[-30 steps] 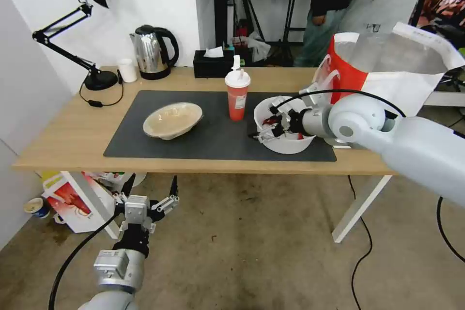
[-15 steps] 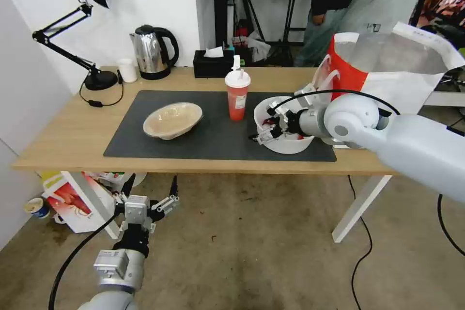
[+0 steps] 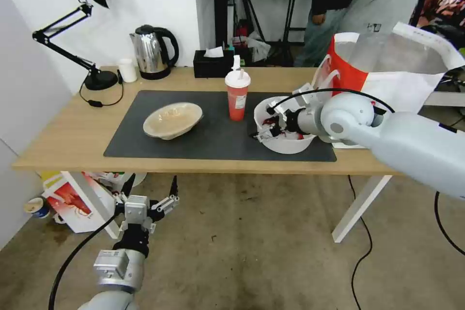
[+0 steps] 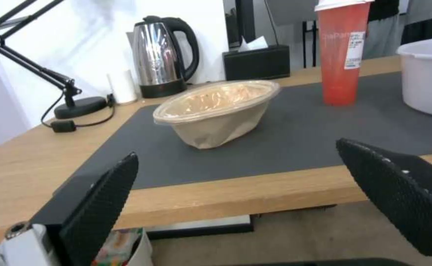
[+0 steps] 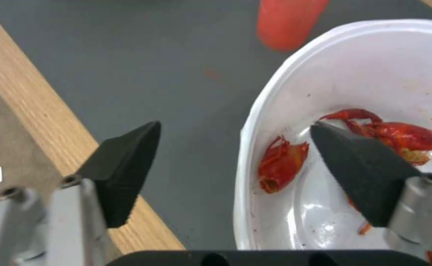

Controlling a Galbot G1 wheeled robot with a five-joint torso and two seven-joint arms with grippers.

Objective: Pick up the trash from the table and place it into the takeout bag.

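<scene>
The crayfish scraps are lying loose on a shiny bottom, so they will slip to the low side when the robot lifts the white bowl.
A round white plastic bowl (image 3: 286, 144) with red crayfish scraps (image 5: 280, 162) sits at the right end of the dark mat (image 3: 203, 140) on the table (image 3: 72, 131). My right gripper (image 3: 264, 128) is open and straddles the bowl's (image 5: 374, 74) near-left rim, one finger inside and one outside (image 5: 236, 127). The red drink cup (image 3: 237, 99) stands just left of the bowl. Farther left lies a shallow beige bowl (image 3: 172, 120). To the right of the white bowl, the takeout bag (image 3: 387, 72) stands open. My left gripper (image 3: 151, 185) hangs open below the table's front edge, facing the beige bowl (image 4: 216, 111).
A steel kettle (image 3: 152, 53), a black tissue box (image 3: 213, 64), a small white cup (image 3: 128, 70) and a black desk lamp (image 3: 92, 34) line the table's far-left side. A red-and-white printed bag (image 3: 72, 201) stands on the floor under the left end.
My right gripper has edged slightly farther along the white bowl's rim, and its arm has shifted a little left. The bowl and the left arm have not moved.
</scene>
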